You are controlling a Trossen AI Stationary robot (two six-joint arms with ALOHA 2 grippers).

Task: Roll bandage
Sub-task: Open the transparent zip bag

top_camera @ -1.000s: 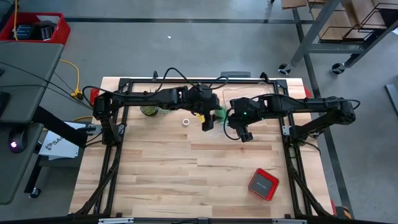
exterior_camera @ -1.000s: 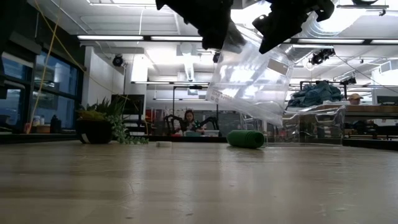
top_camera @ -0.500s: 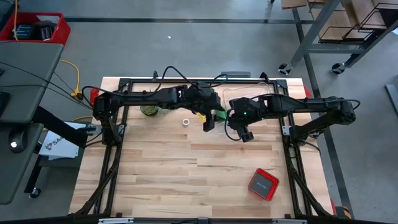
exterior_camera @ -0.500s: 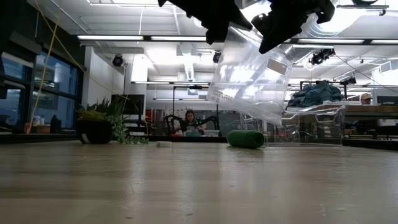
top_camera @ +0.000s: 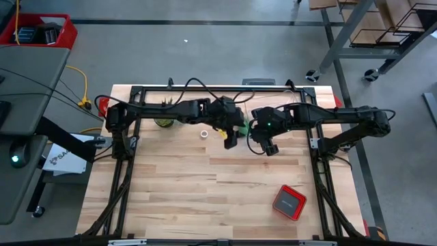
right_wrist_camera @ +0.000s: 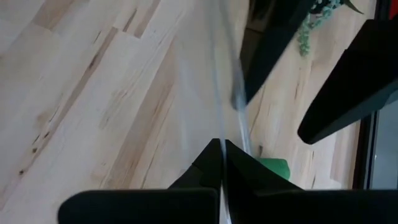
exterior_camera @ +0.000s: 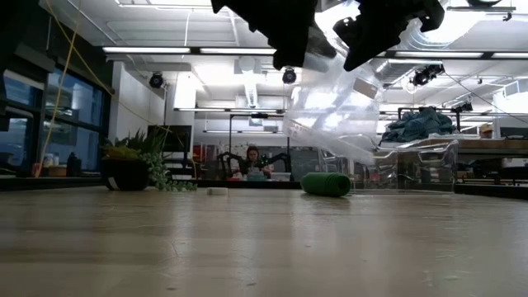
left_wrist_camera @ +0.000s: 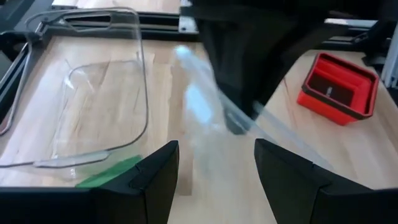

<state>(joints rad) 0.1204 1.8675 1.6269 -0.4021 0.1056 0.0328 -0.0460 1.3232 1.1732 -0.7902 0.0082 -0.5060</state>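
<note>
I expect the opening of the clear bag (left_wrist_camera: 214,134) to gape when my left gripper pulls the bag's edge, since the bag hangs slack with its pale rims parting (left_wrist_camera: 273,129).
The bandage (exterior_camera: 326,183) is a small green roll lying on its side on the table; it also shows in the high view (top_camera: 240,126) between the two grippers. My right gripper (exterior_camera: 355,49) is shut on a clear plastic bag (exterior_camera: 338,107) that hangs above the roll. My left gripper (left_wrist_camera: 216,146) is open. It is level with the bag's upper part, and its two fingers (right_wrist_camera: 273,43) are both on the same side of the bag's edge. My right gripper pinches the clear bag's upper edge (right_wrist_camera: 219,134) between its two shut fingers, coming from above and pointing down. The bag hangs slack below the fingers, clear of the table. Whether my left gripper touches the bag, I cannot tell.
A small white tape ring (top_camera: 204,134) lies left of the grippers, and a potted plant (top_camera: 164,121) stands farther left. A red box (top_camera: 289,202) sits near the front right. A clear rigid tray (left_wrist_camera: 93,93) lies on the table beside the bandage.
My left gripper has moved a little toward my right gripper and the hanging bag. The bag's upper left side has folded inward and now looks narrower at the top. The green roll has stayed where it was.
</note>
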